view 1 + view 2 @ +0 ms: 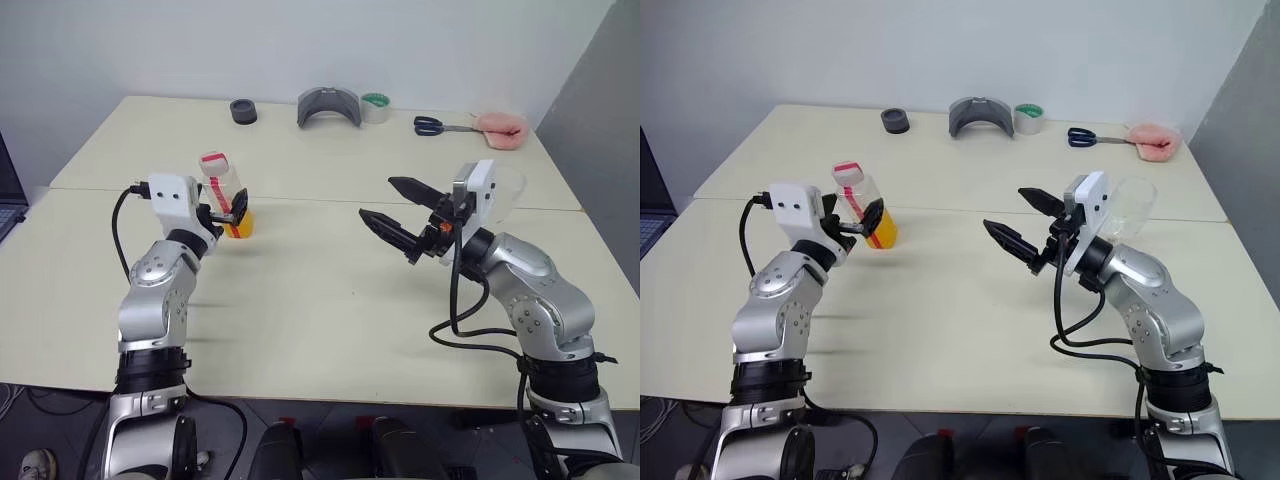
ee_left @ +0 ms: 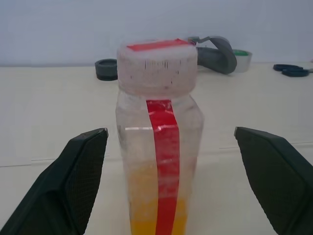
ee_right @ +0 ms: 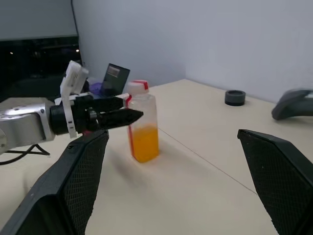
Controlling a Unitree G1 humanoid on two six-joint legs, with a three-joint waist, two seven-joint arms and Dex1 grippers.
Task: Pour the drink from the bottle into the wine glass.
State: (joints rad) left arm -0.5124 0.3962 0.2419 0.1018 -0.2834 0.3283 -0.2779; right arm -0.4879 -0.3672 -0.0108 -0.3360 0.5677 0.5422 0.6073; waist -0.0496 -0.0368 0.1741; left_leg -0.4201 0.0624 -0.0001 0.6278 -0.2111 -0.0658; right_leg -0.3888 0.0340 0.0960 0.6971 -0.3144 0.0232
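Observation:
My gripper will turn the white-and-red cap (image 1: pixel 213 164), and the cap will unscrew and come up off the bottle, because fine ridges (image 2: pixel 157 64) run around it.
The bottle (image 2: pixel 159 147) stands upright on the table (image 1: pixel 320 290), clear with a red stripe and a white-and-red cap. The orange drink (image 1: pixel 240 226) fills its lower part. My left gripper (image 1: pixel 229 209) is open, one black finger on each side of the bottle with a gap both ways. My right gripper (image 1: pixel 377 200) hangs open above the table's middle, pointing toward the bottle, nothing between its fingers. The wine glass (image 1: pixel 1131 204) shows as a clear bowl just behind my right hand, its stem hidden.
Along the far edge lie a black ring (image 1: pixel 243 111), a grey curved object (image 1: pixel 328 106), a tape roll (image 1: pixel 376 107), blue-handled scissors (image 1: pixel 432 125) and a pink cloth (image 1: pixel 500 128). A seam crosses the table behind the bottle. A laptop (image 1: pixel 8 205) sits off the left edge.

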